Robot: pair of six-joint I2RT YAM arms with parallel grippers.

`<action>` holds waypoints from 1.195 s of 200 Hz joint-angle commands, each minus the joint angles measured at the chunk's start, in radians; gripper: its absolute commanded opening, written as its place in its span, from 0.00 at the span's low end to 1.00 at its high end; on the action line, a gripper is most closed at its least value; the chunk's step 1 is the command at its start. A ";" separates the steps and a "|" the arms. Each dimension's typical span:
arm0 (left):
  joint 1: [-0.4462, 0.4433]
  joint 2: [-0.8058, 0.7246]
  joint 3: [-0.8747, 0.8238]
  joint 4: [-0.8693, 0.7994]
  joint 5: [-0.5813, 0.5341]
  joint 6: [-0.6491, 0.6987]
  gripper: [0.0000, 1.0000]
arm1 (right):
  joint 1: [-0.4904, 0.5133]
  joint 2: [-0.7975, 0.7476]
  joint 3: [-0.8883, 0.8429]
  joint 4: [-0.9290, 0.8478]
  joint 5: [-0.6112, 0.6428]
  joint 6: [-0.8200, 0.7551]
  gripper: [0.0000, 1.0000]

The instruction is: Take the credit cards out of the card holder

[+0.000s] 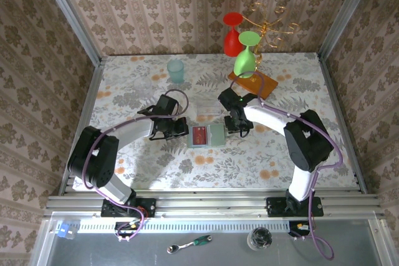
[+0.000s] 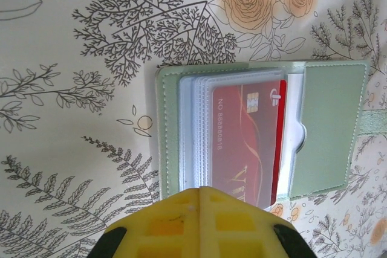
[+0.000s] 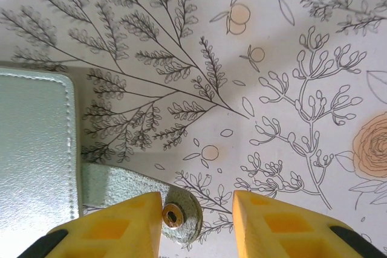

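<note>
The red credit card's edge (image 2: pixel 280 134) is sticking out of the clear sleeve, so my open right gripper keeps moving toward that edge (image 2: pixel 276 170) until its fingers grip it.
The card holder (image 1: pixel 209 135) lies open on the floral tablecloth at mid-table, grey-green outside with clear sleeves inside. A red credit card (image 2: pixel 248 140) sits in the top sleeve, and the cover flap (image 2: pixel 326 128) is folded out to the right. My left gripper (image 2: pixel 200 193) is shut with nothing between its fingers, and its tips are over the near edge of the holder. My right gripper (image 3: pixel 196 206) is open just above the cloth on the holder's other side. The holder's snap strap (image 3: pixel 181 217) lies flat between its fingers, close to the left fingertip (image 3: pixel 145 212). No blue card is visible.
A clear plastic box (image 1: pixel 209 109) sits just behind the holder. Further back are a teal cup (image 1: pixel 176 70), a green glass (image 1: pixel 246 57) above an orange-brown wooden slab (image 1: pixel 255 84), and a red glass (image 1: pixel 232 35), both glasses hanging upside down from a gold rack (image 1: pixel 267 20).
</note>
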 commanded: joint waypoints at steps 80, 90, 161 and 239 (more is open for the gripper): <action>-0.051 0.098 0.093 -0.009 0.062 0.026 0.07 | 0.067 -0.045 0.126 -0.041 -0.096 0.052 0.39; -0.052 0.104 0.088 -0.007 0.062 0.027 0.07 | 0.066 -0.036 0.122 -0.017 -0.143 0.068 0.39; -0.047 0.131 0.046 -0.018 0.014 0.039 0.06 | 0.066 0.028 0.063 0.176 -0.400 0.181 0.39; -0.042 0.134 0.015 -0.008 -0.002 0.038 0.05 | 0.047 0.088 -0.005 0.354 -0.592 0.236 0.36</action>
